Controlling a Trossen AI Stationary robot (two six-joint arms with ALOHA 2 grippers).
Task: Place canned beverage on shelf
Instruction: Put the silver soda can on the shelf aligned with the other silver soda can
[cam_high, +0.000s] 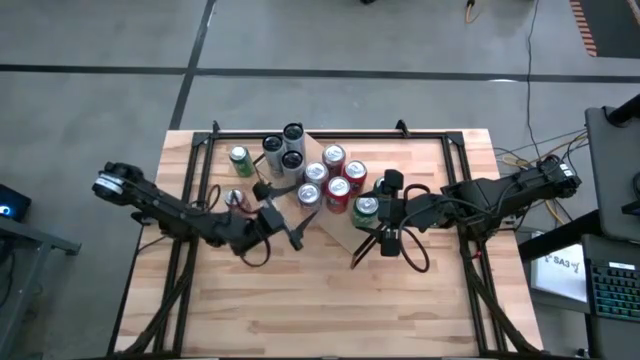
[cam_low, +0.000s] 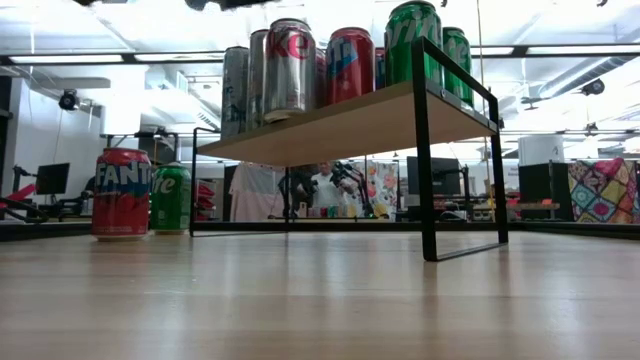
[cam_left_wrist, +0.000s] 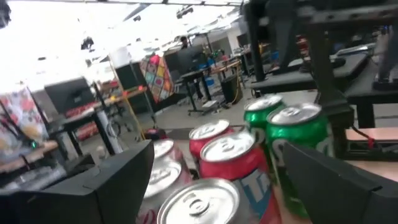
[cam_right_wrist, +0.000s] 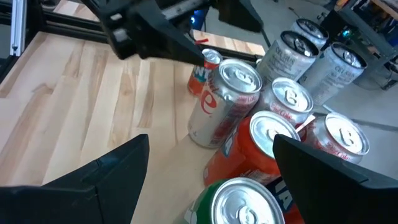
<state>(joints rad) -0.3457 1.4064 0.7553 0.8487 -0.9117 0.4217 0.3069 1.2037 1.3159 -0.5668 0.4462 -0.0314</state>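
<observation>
Next, my right gripper should close first and then, since the silver can sticks out over the board's edge (cam_low: 290, 119) and is close against the cans behind it, reach in among those cans (cam_high: 328, 170).
The shelf (cam_high: 336, 232) stands slantwise in the table's middle, and its board (cam_low: 340, 125) carries several cans: silver, red and green. The silver cans stand toward the board's left end. My left gripper (cam_high: 292, 215) is open just left of the shelf at can-top height, pointing level at the cans (cam_left_wrist: 230, 155), with nothing between its fingers. My right gripper (cam_high: 374, 214) is open and hovers over the green can (cam_right_wrist: 233, 202) at the shelf's right end, apart from it. A red can (cam_low: 121, 193) and a green can (cam_low: 171, 198) stand on the table left of the shelf.
Black rails (cam_high: 185, 250) run along the table's left and right sides and its far edge. The near half of the tabletop (cam_high: 320, 310) is bare wood. Desks, screens and people show in the room beyond the table.
</observation>
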